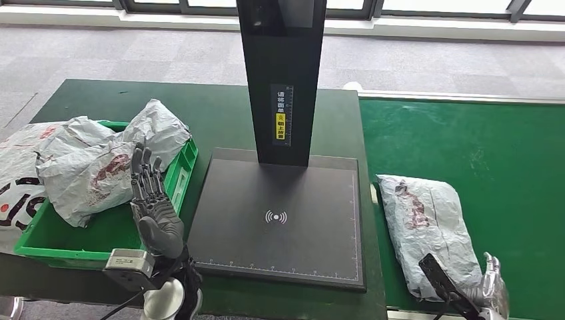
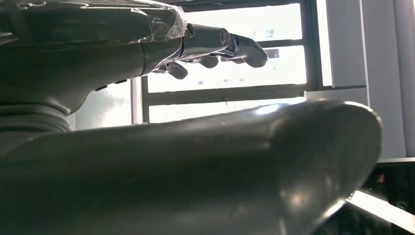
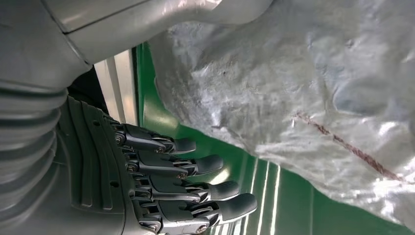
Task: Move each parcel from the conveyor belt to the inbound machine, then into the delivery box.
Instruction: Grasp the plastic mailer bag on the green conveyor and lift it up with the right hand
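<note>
The flat grey parcel (image 1: 428,230) is wrapped in loose, wrinkled plastic (image 1: 448,252), so I expect it to bunch up and fold when I carry it to the inbound machine.
A grey plastic parcel (image 1: 426,223) with red marks lies on the green conveyor belt (image 1: 466,140), at the belt's near left. My right hand (image 1: 492,288) is at the parcel's near end. In the right wrist view its fingers (image 3: 195,183) are spread and slightly curled just beside the parcel (image 3: 318,88), gripping nothing. My left hand (image 1: 152,203) stands raised with its fingers (image 2: 230,44) stretched out, holding nothing, beside the right wall of the green delivery box (image 1: 183,167). Several grey parcels (image 1: 93,167) are piled in that box. The black inbound machine plate (image 1: 280,220) lies bare between box and belt.
The machine's black pillar (image 1: 283,73) rises from the back of the plate. Box and machine sit on a dark green table (image 1: 200,113). A parcel hangs over the box's left side (image 1: 16,173). Grey carpet lies beyond.
</note>
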Action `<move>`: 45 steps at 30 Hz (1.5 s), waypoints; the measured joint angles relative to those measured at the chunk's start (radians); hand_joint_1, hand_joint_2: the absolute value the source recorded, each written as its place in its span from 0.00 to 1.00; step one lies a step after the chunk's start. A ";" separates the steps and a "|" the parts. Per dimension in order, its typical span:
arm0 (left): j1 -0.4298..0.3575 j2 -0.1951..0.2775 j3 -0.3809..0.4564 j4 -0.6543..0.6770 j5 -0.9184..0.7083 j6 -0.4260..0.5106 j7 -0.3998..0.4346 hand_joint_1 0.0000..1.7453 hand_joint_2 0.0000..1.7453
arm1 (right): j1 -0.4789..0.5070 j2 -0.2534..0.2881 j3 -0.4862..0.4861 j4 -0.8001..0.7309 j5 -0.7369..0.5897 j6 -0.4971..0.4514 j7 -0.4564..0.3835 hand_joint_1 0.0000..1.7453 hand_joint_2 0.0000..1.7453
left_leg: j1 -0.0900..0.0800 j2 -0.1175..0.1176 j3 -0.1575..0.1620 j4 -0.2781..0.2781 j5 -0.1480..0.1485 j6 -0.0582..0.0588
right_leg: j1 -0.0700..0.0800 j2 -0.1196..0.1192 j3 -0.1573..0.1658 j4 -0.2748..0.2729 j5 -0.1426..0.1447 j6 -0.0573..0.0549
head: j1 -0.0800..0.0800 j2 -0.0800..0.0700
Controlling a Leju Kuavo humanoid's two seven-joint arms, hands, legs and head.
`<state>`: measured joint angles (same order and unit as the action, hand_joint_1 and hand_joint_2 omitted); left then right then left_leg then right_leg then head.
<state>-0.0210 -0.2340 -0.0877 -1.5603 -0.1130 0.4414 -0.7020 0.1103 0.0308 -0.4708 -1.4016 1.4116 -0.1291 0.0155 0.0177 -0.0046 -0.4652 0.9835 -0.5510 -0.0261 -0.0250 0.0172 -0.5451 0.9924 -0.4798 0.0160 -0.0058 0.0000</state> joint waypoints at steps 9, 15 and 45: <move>-0.016 -0.004 0.000 0.038 -0.003 -0.004 0.000 0.00 0.00 | -0.046 -0.001 -0.001 0.120 0.001 -0.010 -0.015 0.00 1.00 | 0.000 0.000 0.006 0.000 0.000 0.000 | 0.000 0.000 0.000 0.000 0.000 0.000 | 0.000 0.000; -0.019 -0.005 0.000 0.047 -0.005 -0.004 0.000 0.00 0.00 | -0.056 -0.001 -0.001 0.145 -0.001 -0.011 -0.022 0.00 1.00 | 0.000 0.000 0.004 0.000 0.000 0.000 | 0.000 0.000 0.000 0.000 0.000 0.000 | 0.000 0.000; -0.050 -0.010 0.000 0.094 -0.017 -0.005 0.000 0.00 0.00 | -0.144 0.006 0.124 0.289 -0.082 -0.030 -0.048 1.00 1.00 | 0.002 0.013 0.008 0.000 0.000 0.000 | 0.001 0.013 0.005 -0.001 0.004 0.003 | 0.000 0.000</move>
<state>-0.0708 -0.2442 -0.0877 -1.4659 -0.1302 0.4368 -0.7019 -0.0342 0.0370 -0.3466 -1.1122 1.3293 -0.1595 -0.0322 0.0194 0.0084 -0.4576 0.9837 -0.5511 -0.0257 -0.0237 0.0299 -0.5399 0.9917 -0.4753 0.0193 -0.0059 0.0000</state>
